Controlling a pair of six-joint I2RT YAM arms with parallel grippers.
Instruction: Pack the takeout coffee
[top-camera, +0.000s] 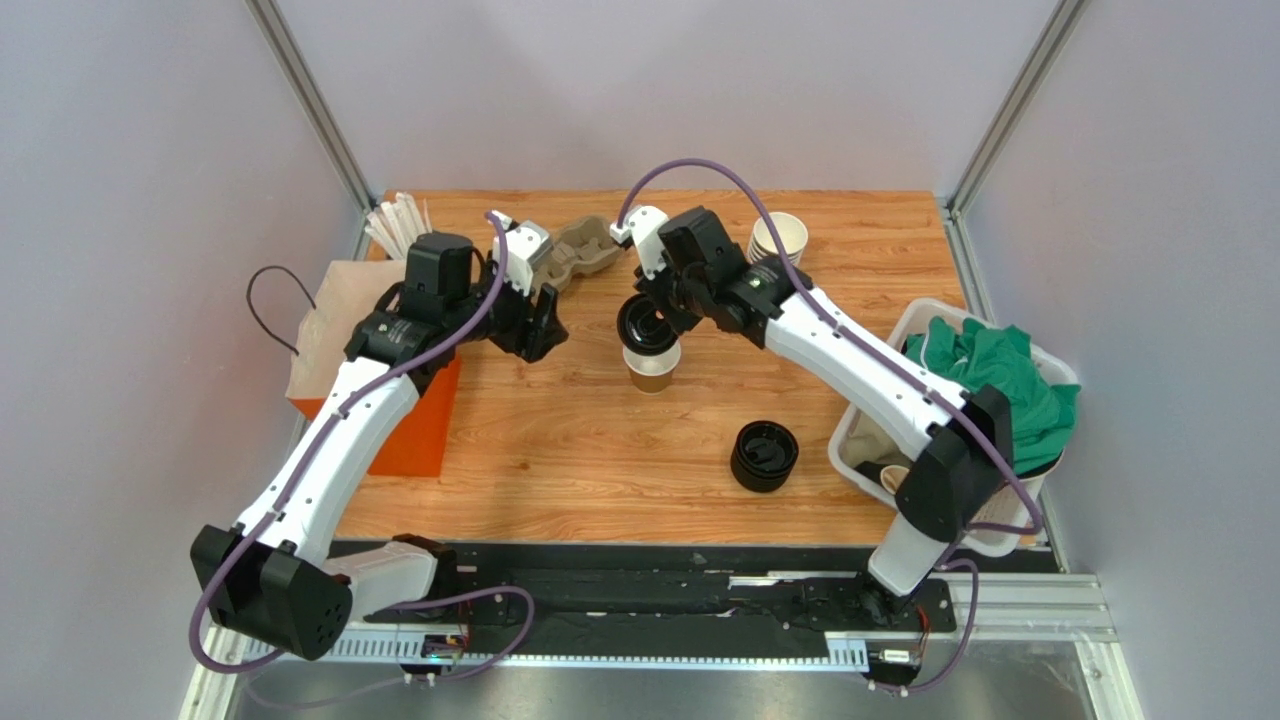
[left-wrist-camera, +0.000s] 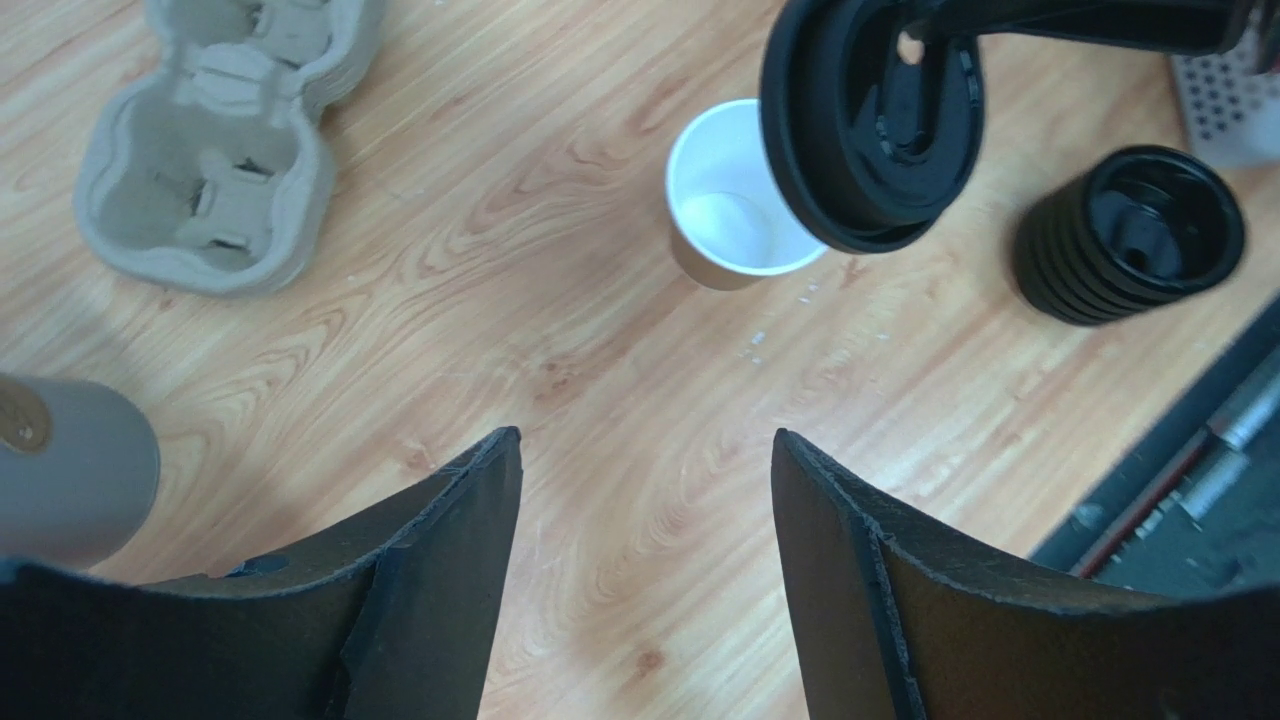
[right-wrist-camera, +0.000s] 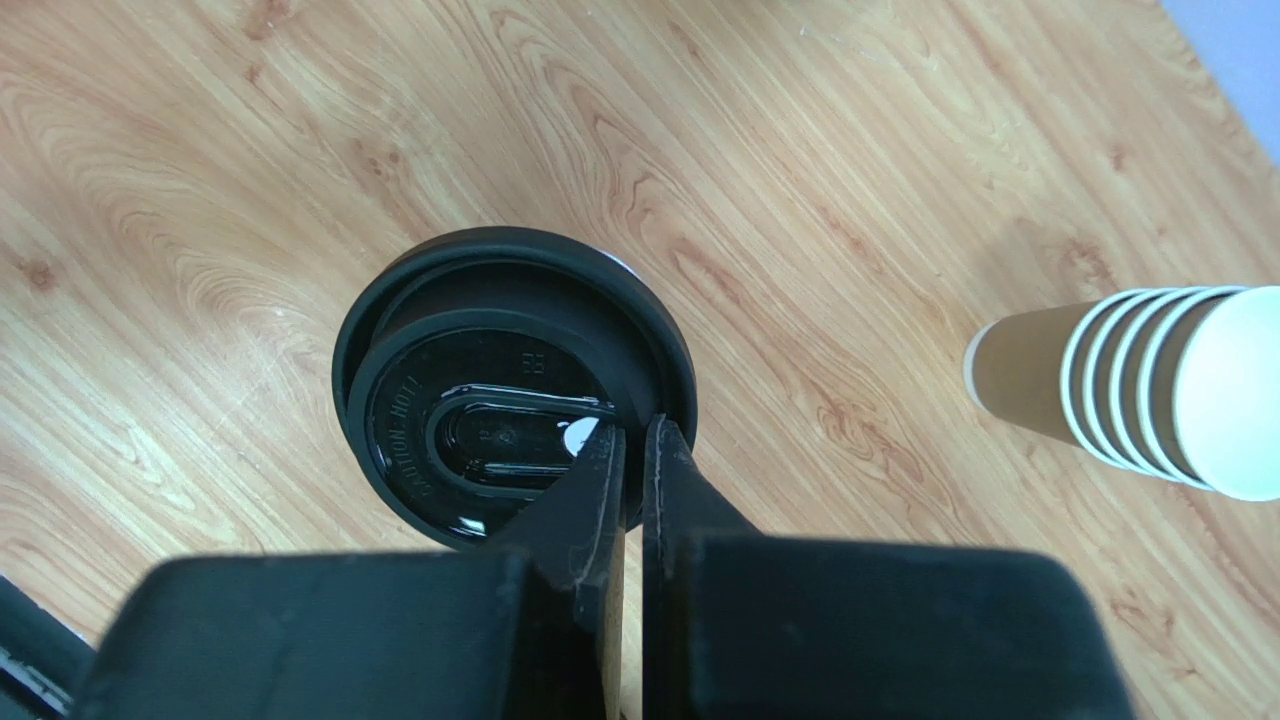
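Note:
My right gripper needs to level the black lid (top-camera: 645, 321), which it holds tilted above the cup's rim, and centre it over the cup (top-camera: 652, 363) before pressing down.
A small brown paper cup (top-camera: 652, 371), white inside, stands open on the wooden table; it also shows in the left wrist view (left-wrist-camera: 733, 203). My right gripper (top-camera: 663, 300) is shut on the rim of a round black lid (top-camera: 645, 323) and holds it tilted just above the cup. In the left wrist view the lid (left-wrist-camera: 872, 128) hangs over the cup's right rim. In the right wrist view the lid (right-wrist-camera: 511, 383) hides the cup, and the gripper (right-wrist-camera: 634, 438) pinches its edge. My left gripper (top-camera: 538, 323) is open and empty, left of the cup (left-wrist-camera: 646, 450).
A cardboard cup carrier (top-camera: 580, 249) lies at the back. A stack of lidless cups (top-camera: 778, 237) lies behind the right arm. A pile of black lids (top-camera: 765, 456) sits front right. A white bin (top-camera: 864, 435) holds green cloth. An orange paper bag (top-camera: 409, 428) stands at the left.

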